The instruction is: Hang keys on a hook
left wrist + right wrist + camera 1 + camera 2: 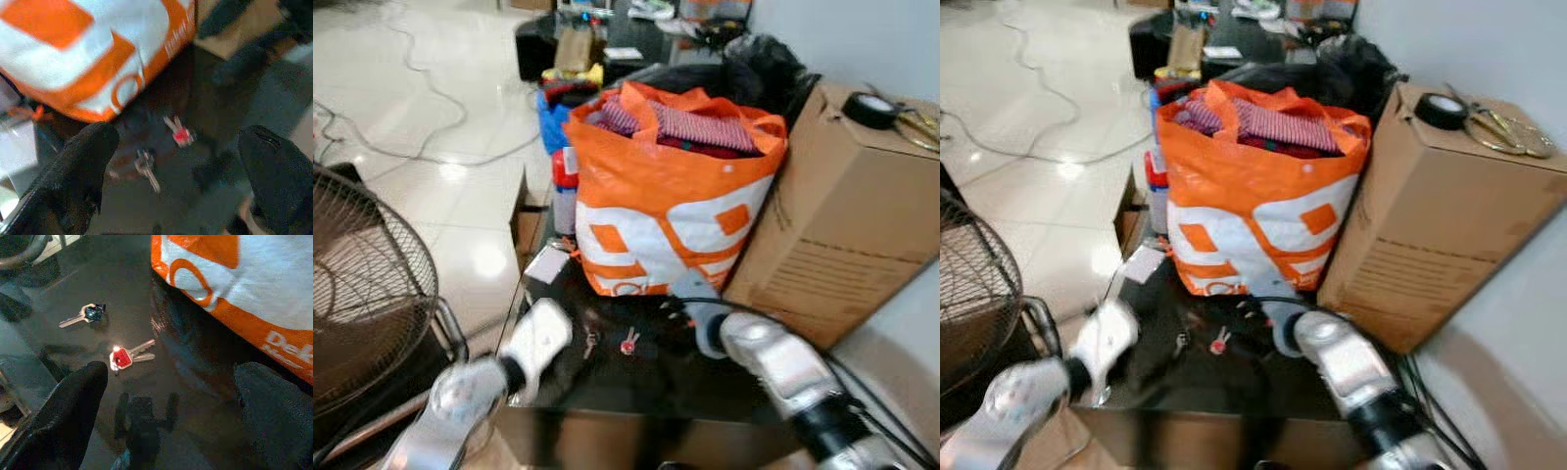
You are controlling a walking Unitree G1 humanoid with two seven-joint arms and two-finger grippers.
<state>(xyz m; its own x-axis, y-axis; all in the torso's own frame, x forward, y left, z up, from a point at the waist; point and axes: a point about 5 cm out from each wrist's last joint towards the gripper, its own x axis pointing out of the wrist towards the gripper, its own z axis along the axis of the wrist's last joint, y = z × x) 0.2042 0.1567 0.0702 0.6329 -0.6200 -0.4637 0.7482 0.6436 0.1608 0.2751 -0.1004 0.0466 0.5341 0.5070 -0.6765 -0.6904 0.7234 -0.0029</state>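
Note:
I am going to hang a small metal ring with the red-tagged keys spread out from it. The keys will swing down and hang together when I do.
A bunch of keys with a red tag lies flat on the dark glossy tabletop, just in front of an orange bag. Beside it lies a single key with a dark head. From the head view the red-tagged keys sit between my two arms. My left gripper is open, its black fingers spread wide just above the keys. My right gripper is also open, hovering over the table close to the same keys and holding nothing.
A stuffed orange-and-white bag stands at the back of the table. To its right a big cardboard box carries a tape roll. A wire fan stands on the left. Cables trail over the tiled floor.

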